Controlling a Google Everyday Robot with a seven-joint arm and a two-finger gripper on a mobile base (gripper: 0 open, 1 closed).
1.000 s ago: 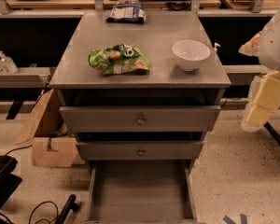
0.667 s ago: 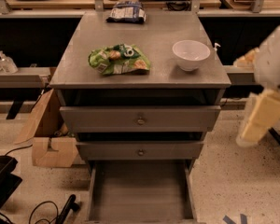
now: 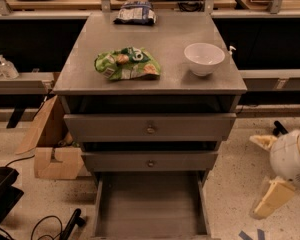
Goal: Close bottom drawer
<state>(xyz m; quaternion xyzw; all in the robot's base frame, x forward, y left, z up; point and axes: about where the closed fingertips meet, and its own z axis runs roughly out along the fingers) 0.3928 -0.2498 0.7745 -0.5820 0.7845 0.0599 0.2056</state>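
The bottom drawer (image 3: 150, 206) will slide in squarely when the robot pushes it, because the long sides (image 3: 202, 206) run straight back under the middle drawer.
The bottom drawer (image 3: 150, 204) of the grey metal cabinet is pulled far out toward me. Its long flat tray is empty, and its front panel and knob are cut off by the lower edge of the view. The two drawers above it, the middle one (image 3: 150, 161) and the top one (image 3: 150, 128), stand only slightly out. My gripper (image 3: 268, 170) is low at the right, beside the cabinet and above the floor. Its two cream fingers (image 3: 273, 198) are spread apart and hold nothing. It touches no drawer.
On the cabinet top lie a green snack bag (image 3: 127, 64), a white bowl (image 3: 204, 58) and a dark bag (image 3: 135, 13) at the back. A cardboard box (image 3: 55, 151) stands left of the cabinet. Cables and a black object (image 3: 2, 194) lie on the floor at the lower left.
My arm has moved down, from beside the cabinet top to floor level right of the drawers. The drawers have not moved.
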